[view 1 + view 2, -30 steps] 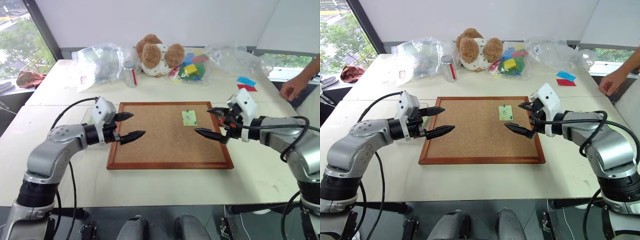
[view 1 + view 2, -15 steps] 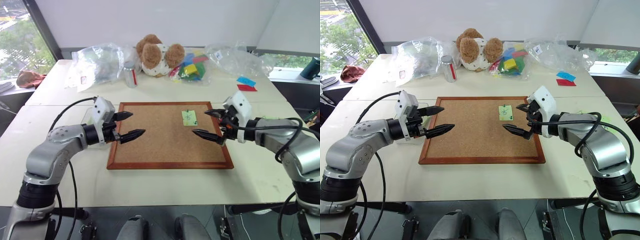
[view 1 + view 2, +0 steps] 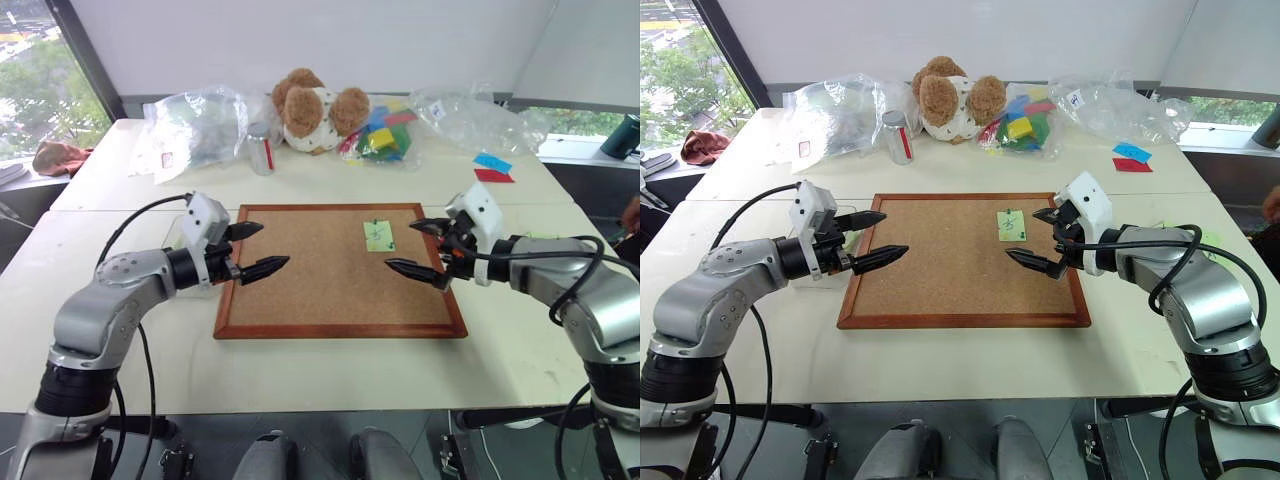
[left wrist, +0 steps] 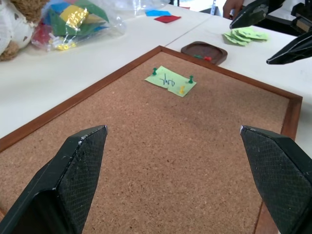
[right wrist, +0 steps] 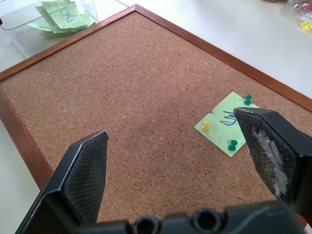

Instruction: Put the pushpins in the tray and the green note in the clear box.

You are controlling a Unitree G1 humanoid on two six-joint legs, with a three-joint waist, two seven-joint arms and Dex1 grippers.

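The yellow pushpin (image 5: 205,126) also pins down a corner, so the green note (image 3: 379,236) should stay pinned to the cork board when I pull a green pushpin out, with only the freed corner lifting.
The green note (image 3: 379,235) lies pinned on the cork board (image 3: 300,290), near its far right part. Three pushpins hold it: two green (image 4: 155,71) (image 4: 191,78) and a yellow one (image 4: 182,89). My left gripper (image 3: 276,245) hovers open over the board's left edge. My right gripper (image 3: 399,244) hovers open just right of the note. Both are empty. The brown tray (image 4: 187,47) sits past the board's right side, with pins in it. The clear box (image 5: 29,34), holding green notes, stands off the board's left edge, behind my left gripper.
A teddy bear (image 3: 315,108), crinkled plastic bags (image 3: 195,125), a can (image 3: 261,150) and a bag of coloured blocks (image 3: 383,135) line the table's far side. Blue and red paper pieces (image 3: 490,167) lie far right. Loose green notes (image 4: 246,35) lie beside the tray. Part of a person (image 3: 632,213) shows at the right edge.
The person's hand that rested on the table's far right corner has pulled back to the right edge of view. Both grippers stay in place, open.
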